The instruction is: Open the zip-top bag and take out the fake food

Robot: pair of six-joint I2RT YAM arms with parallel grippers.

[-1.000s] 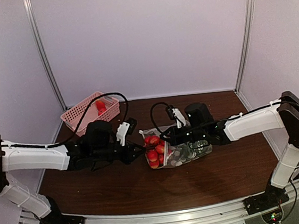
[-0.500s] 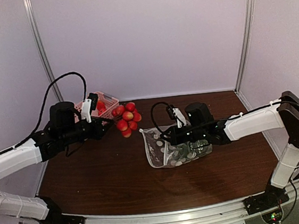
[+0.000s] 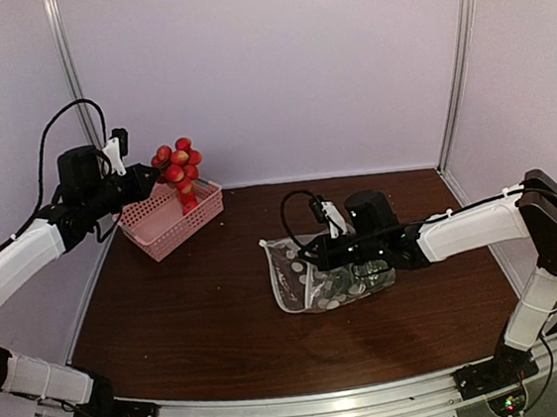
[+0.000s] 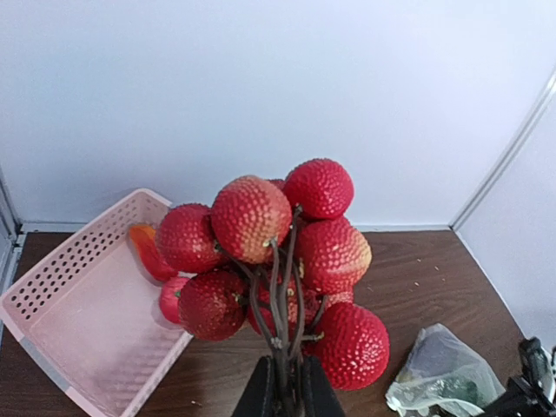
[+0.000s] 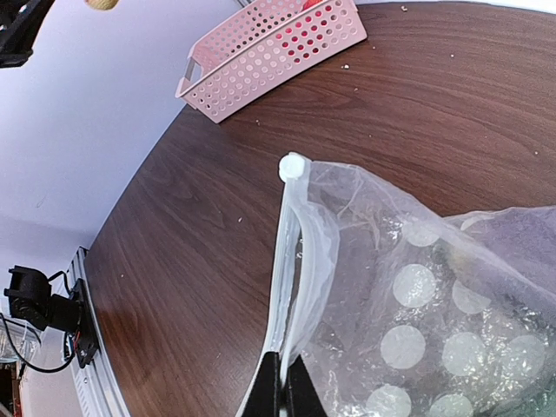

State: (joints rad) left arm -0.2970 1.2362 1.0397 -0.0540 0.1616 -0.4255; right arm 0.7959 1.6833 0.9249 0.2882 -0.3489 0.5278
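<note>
My left gripper holds the bunch by its brown stem [image 4: 282,317] and the pink basket still has room [image 3: 156,222] inside, so I should keep lowering until the balls rest inside.
My left gripper [image 3: 148,177] [image 4: 287,393] is shut on the brown stem of a bunch of red-yellow grape-like balls [image 3: 178,165] [image 4: 278,252], fake food held in the air above the pink basket [image 3: 166,223] [image 4: 78,304]. A red-orange piece [image 4: 148,252] and a small red one lie in that basket. The zip-top bag [image 3: 326,278] [image 5: 417,295], clear with white dots, lies mid-table with its mouth open to the left. My right gripper [image 3: 313,255] [image 5: 284,382] is shut on the white zip strip [image 5: 291,261] of its upper lip. Dark pieces show dimly through the plastic.
The basket stands at the table's back left corner by the wall and a metal upright [image 3: 78,100]. A black cable loops over each arm. Brown tabletop [image 3: 201,326] lies between basket and bag.
My left arm pulled the bunch out of the bag, swung it left and up, and now holds it over the basket. The bag sagged flatter; the right arm stayed still.
</note>
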